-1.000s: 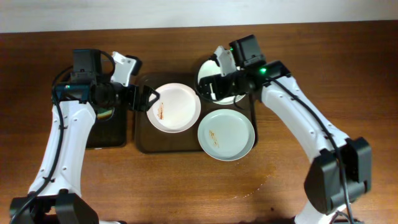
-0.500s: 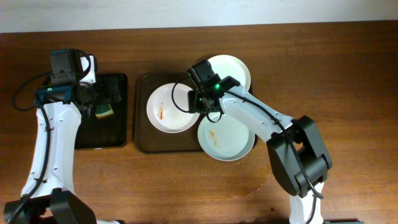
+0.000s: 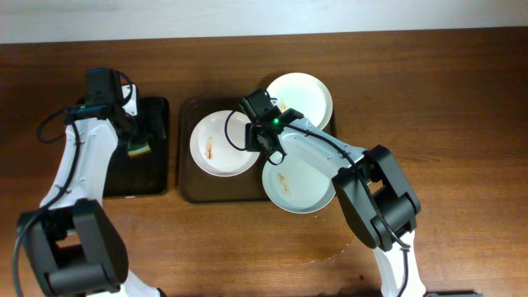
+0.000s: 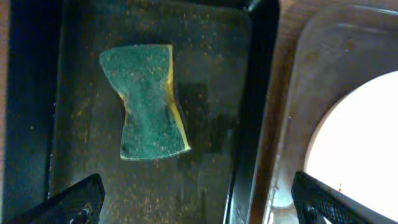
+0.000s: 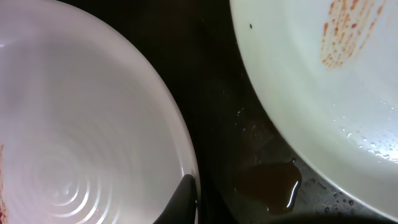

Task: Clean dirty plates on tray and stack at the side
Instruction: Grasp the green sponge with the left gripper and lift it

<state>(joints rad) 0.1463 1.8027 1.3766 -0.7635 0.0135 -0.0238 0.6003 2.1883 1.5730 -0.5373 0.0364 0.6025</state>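
An orange smear is on the white plate [image 3: 209, 148]. My right gripper should hold the plate's rim still while my left gripper scrubs the plate with the green sponge [image 3: 139, 150] before it is stacked.
Three plates lie on the dark-brown tray [image 3: 188, 186]: a white plate [image 3: 216, 144] on the left with an orange smear, a white plate [image 3: 301, 99] at the back right, and a bluish plate [image 3: 301, 186] at the front right, smeared too. My right gripper [image 3: 265, 141] is shut on the left white plate's right rim [image 5: 93, 143]; one dark finger [image 5: 182, 200] lies over the rim, the other is hidden. The back right white plate [image 5: 323, 81] shows beside it. My left gripper [image 4: 202, 202] hangs wide open over the green sponge [image 4: 146, 102], not touching it.
The sponge [image 3: 139, 149] rests in a narrow black tray [image 3: 157, 177] left of the brown tray. A small brown puddle [image 5: 268, 185] sits on the brown tray between the two plates. Bare wooden table [image 3: 445, 99] lies to the right and front.
My right arm left the back plate, came to the left white plate and shut on its rim; that plate slid slightly left. My left arm drew back over the black tray.
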